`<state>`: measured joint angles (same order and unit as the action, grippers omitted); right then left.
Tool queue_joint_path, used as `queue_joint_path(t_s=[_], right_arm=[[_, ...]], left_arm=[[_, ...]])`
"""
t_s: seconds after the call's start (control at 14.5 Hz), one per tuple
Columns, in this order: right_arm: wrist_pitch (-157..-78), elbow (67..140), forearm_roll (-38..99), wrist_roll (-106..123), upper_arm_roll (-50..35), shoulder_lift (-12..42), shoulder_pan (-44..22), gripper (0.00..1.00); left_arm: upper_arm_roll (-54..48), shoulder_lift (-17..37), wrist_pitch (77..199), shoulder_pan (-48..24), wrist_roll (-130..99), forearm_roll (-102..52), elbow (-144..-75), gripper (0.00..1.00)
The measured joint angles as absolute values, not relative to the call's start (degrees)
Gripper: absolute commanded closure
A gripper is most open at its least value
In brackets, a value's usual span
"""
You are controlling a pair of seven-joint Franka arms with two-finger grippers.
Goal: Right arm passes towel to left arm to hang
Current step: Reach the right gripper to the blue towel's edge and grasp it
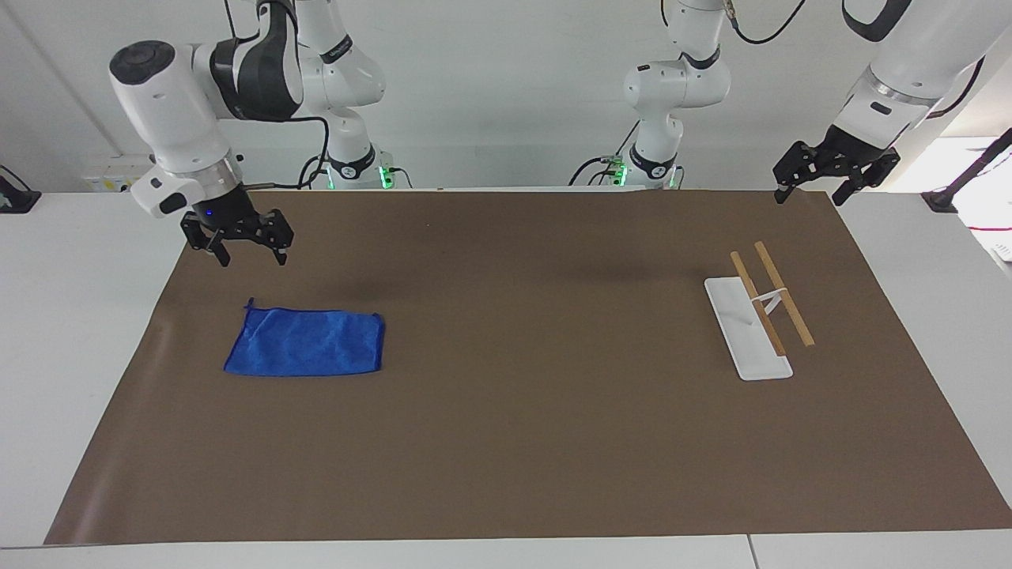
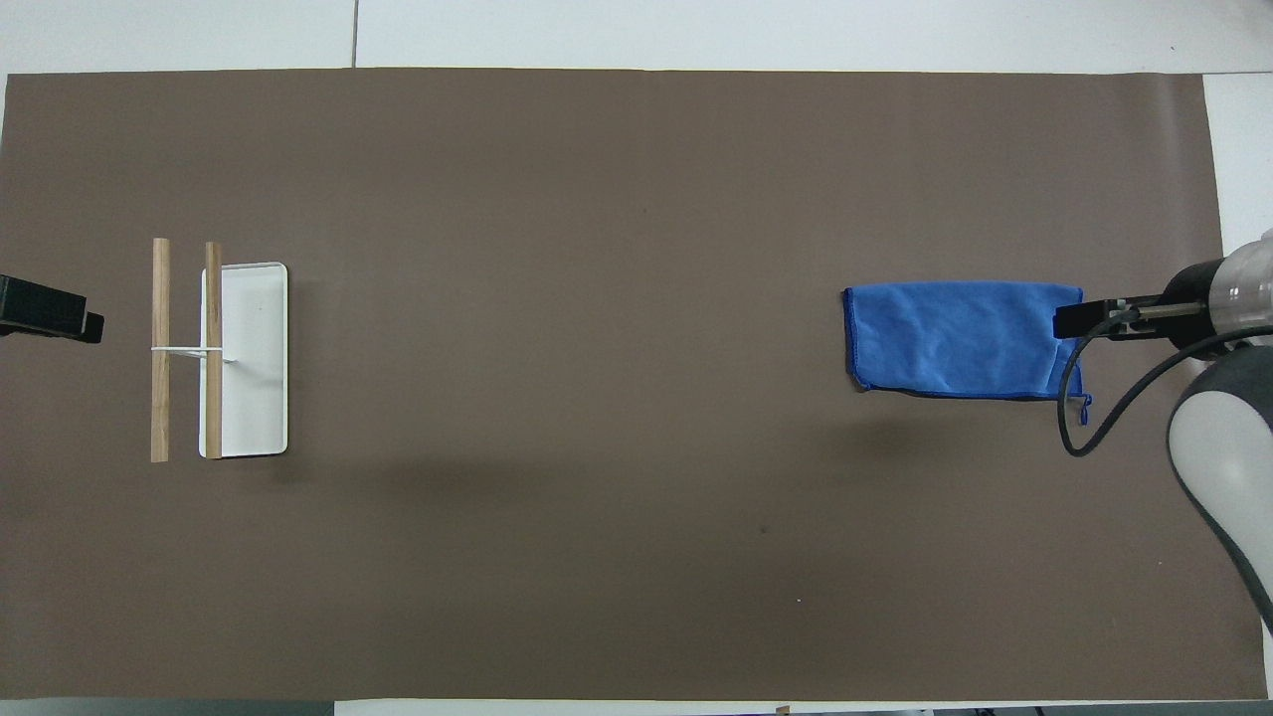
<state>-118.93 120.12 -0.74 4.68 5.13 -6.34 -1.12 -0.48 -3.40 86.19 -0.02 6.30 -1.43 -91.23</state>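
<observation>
The towel lies flat and free (image 2: 949, 340) under the open fingers. My right gripper should keep going down to the blue towel's loop end (image 2: 1014, 363) and close there.
The blue towel (image 1: 304, 342) lies flat on the brown mat toward the right arm's end of the table; it also shows in the overhead view (image 2: 955, 340). My right gripper (image 1: 253, 259), with its blue wrist light, is open and empty. It hangs in the air, apart from the towel. In the overhead view the right gripper (image 2: 1069, 320) covers the towel's short edge at the right arm's end. My left gripper (image 1: 809, 197) is open and empty. It waits raised over the middle of the mat's short edge at the left arm's end, and its tip shows in the overhead view (image 2: 60, 316).
A towel rack (image 1: 757, 316) with a white base and two wooden bars stands toward the left arm's end; it also shows in the overhead view (image 2: 214, 348). The brown mat (image 1: 506, 411) covers most of the white table.
</observation>
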Motion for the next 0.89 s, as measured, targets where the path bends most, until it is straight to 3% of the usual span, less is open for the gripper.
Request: queue_joint_path(t_s=[0.48,0.89], right_arm=[[-140.40,130.73,-0.74,12.53,5.19,2.97,1.79,0.00],[-144.10,133.07,-0.74,13.29,5.17,6.16,1.88,0.00]], left_arm=[[-0.48,-3.40,86.18,-0.02,6.30,-1.43,-91.23,0.00],[-0.48,-3.40,86.18,-0.02,6.30,-1.43,-91.23,0.00]])
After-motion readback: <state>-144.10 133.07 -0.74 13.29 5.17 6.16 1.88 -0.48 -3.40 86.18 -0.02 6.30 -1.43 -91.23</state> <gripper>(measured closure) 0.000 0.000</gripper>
